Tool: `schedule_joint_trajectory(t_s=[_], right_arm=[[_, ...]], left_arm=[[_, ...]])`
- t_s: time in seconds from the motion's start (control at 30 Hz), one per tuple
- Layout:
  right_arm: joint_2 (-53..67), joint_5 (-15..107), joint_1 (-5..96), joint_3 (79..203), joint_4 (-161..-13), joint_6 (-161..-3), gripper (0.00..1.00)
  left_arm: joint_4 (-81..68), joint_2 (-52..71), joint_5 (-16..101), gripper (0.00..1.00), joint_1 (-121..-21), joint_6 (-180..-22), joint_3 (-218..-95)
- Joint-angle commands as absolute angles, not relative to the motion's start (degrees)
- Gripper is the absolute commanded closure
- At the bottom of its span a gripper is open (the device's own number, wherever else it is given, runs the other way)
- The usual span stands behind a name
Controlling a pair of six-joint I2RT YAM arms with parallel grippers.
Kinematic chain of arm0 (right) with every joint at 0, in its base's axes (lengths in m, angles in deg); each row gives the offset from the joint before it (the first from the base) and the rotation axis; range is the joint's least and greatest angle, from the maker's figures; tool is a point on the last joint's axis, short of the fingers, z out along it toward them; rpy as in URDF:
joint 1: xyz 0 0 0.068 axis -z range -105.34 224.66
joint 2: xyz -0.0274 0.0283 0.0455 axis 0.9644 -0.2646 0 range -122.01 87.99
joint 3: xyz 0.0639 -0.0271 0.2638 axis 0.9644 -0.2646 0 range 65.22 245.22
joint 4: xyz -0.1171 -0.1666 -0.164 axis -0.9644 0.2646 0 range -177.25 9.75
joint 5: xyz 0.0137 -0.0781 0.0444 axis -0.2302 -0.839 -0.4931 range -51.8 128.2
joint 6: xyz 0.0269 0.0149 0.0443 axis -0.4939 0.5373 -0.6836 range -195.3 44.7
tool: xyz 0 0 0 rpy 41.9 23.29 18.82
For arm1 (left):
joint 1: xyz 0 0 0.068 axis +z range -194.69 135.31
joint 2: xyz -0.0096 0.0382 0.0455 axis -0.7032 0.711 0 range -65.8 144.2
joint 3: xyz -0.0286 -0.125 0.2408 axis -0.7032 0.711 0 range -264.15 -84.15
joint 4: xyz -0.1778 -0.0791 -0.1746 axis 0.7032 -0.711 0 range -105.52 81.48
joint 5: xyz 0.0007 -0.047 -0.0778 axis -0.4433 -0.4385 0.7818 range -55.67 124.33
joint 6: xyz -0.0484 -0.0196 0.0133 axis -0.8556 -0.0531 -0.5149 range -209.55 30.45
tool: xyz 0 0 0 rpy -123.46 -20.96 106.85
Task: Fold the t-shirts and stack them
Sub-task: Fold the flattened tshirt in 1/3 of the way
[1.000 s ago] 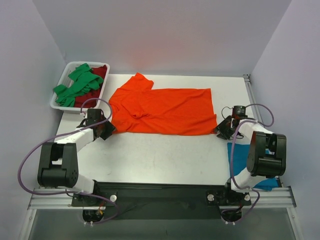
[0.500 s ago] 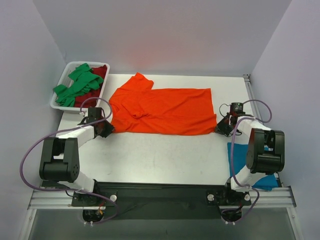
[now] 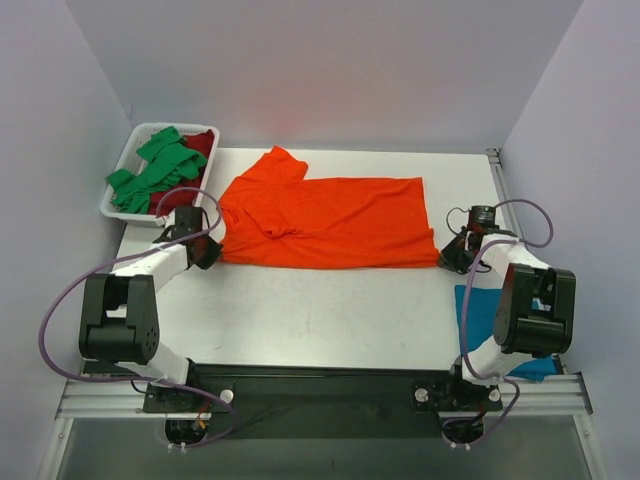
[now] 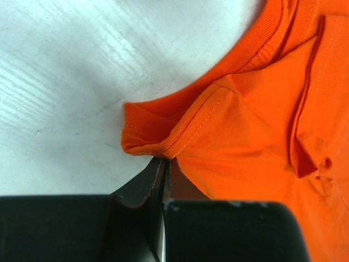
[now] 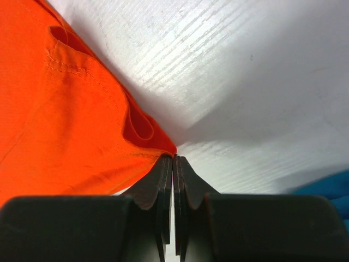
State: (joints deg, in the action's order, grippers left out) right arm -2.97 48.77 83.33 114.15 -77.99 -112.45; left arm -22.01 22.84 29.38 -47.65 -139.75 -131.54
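Note:
I should keep pulling with my left gripper toward the table's front edge (image 3: 225, 361) and let go just short of it, because the orange t-shirt's near edge (image 3: 330, 266) is straight from gripper to gripper.
The bright orange t-shirt (image 3: 325, 222) lies spread flat across the middle of the table, one sleeve pointing to the back left. My left gripper (image 3: 214, 257) is shut, pinching the folded hem at the shirt's near left corner (image 4: 150, 143). In the left wrist view the left gripper (image 4: 165, 160) shows its fingertips closed right at that hem. My right gripper (image 3: 446, 261) is shut on the near right corner; in the right wrist view the right gripper (image 5: 174, 156) nips the tip of the cloth (image 5: 152, 136). A green t-shirt (image 3: 155, 172) and a dark red one (image 3: 200, 145) lie crumpled in the tray. A teal t-shirt (image 3: 482, 312) lies by the right arm.
The white tray (image 3: 120, 165) stands at the table's back left corner, just behind the left arm. A metal rail (image 3: 495, 170) runs along the table's right edge. Purple cables loop over both arms. Walls close in on three sides.
Both grippers have closed, the right one first and the left one just now. Each moved outward a little, pulling a near corner of the orange shirt, whose near edge has shifted slightly.

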Motion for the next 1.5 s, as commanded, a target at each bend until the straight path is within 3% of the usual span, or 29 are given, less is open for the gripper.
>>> schedule_joint_trajectory(t_s=[0.0, 0.43, 0.83, 0.9, 1.0, 1.03, 1.07, 1.13, 1.3, 1.47], right_arm=[[0.45, 48.22, 84.94, 112.6, -75.12, -110.9, 1.0], [13.44, 52.26, 89.16, 104.61, -70.55, -109.84, 1.0], [30.14, 56.13, 91.09, 94.32, -63.7, -112.3, 1.0], [32.17, 57.09, 91.1, 92.92, -62.38, -112.48, 1.0], [36.39, 57.01, 91.18, 91.94, -60.01, -112.3, 0.86], [38.66, 56.4, 91.27, 91.94, -58.87, -112.13, 0.71], [39.81, 55.96, 91.27, 92.03, -58.25, -112.04, 0.61], [42.37, 55.35, 91.18, 92.99, -57.11, -111.43, 0.48], [42.38, 53.77, 87.42, 97.12, -56.83, -110.11, 0.46], [38.69, 47.01, 76.26, 103.35, -58.24, -111.94, 0.46]], left_arm=[[-25.3, 20.51, 26.51, 1.0, -47.41, -139.21, -133.1], [-35.93, 7.51, 21.59, 1.0, -47.32, -139.48, -127.92], [-48.14, -13.76, 17.02, 1.0, -47.32, -142.38, -117.37], [-49.47, -16.57, 16.49, 0.95, -47.32, -142.38, -117.19], [-51.05, -18.69, 17.19, 0.67, -47.32, -142.46, -117.28], [-51.32, -19.21, 17.71, 0.62, -47.32, -142.46, -117.45], [-51.49, -20.09, 17.98, 0.51, -47.32, -142.2, -118.06], [-51.76, -20.88, 18.24, 0.43, -47.32, -141.85, -119.21], [-48.16, -19.22, 22.89, 0.41, -47.41, -137.63, -123.16], [-40.78, -12.72, 30.11, 0.42, -51.44, -138.41, -122.64]])
